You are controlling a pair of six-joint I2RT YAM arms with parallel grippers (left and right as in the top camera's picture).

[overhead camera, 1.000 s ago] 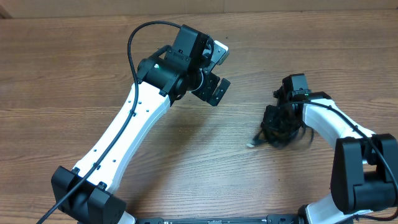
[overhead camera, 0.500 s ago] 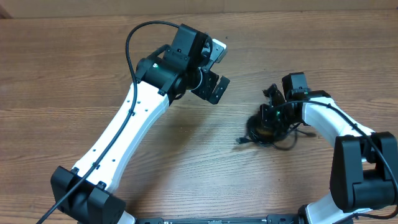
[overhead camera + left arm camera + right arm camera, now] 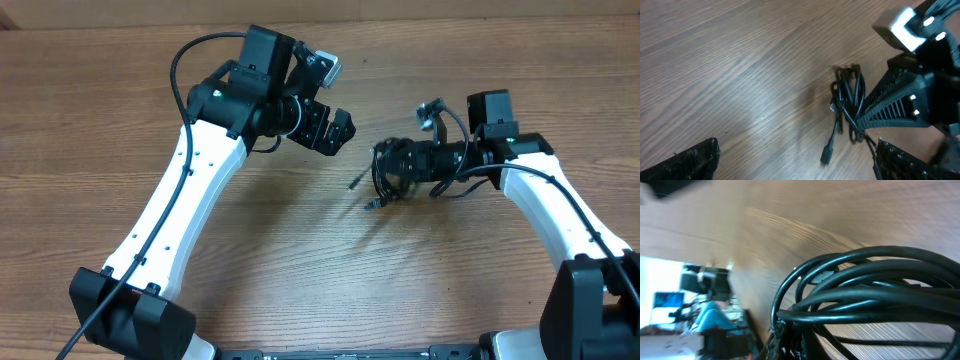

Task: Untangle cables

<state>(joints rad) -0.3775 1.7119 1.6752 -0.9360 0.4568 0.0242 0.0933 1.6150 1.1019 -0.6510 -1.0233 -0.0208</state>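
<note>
My left gripper needs to turn toward the cable loops point(image 3: 847, 89) and take them from my right gripper, as my open left fingers face the wood point(image 3: 795, 131) beside the cables.
The cables point(image 3: 381, 180) are a tangled black bundle hanging from my right gripper point(image 3: 402, 161), which is shut on them and turned sideways toward the table's centre. Two plug ends dangle below the bundle near the wood. In the left wrist view the cables point(image 3: 847, 97) hang in loops with one plug end point(image 3: 826, 156) pointing down, and the right gripper point(image 3: 900, 107) clamps them from the right. My left gripper point(image 3: 328, 128) stands open, a short way left of the bundle and apart from it. The cables point(image 3: 865, 282) take up the lower right of the right wrist view.
The wooden table point(image 3: 300, 260) holds nothing else in view. The left arm's thick black wire point(image 3: 190, 60) loops above its wrist. The right arm's own wiring point(image 3: 455, 125) arches near the bundle.
My right gripper has carried the cable bundle left and off the table toward the middle. The left arm has swung slightly left and turned, still open.
</note>
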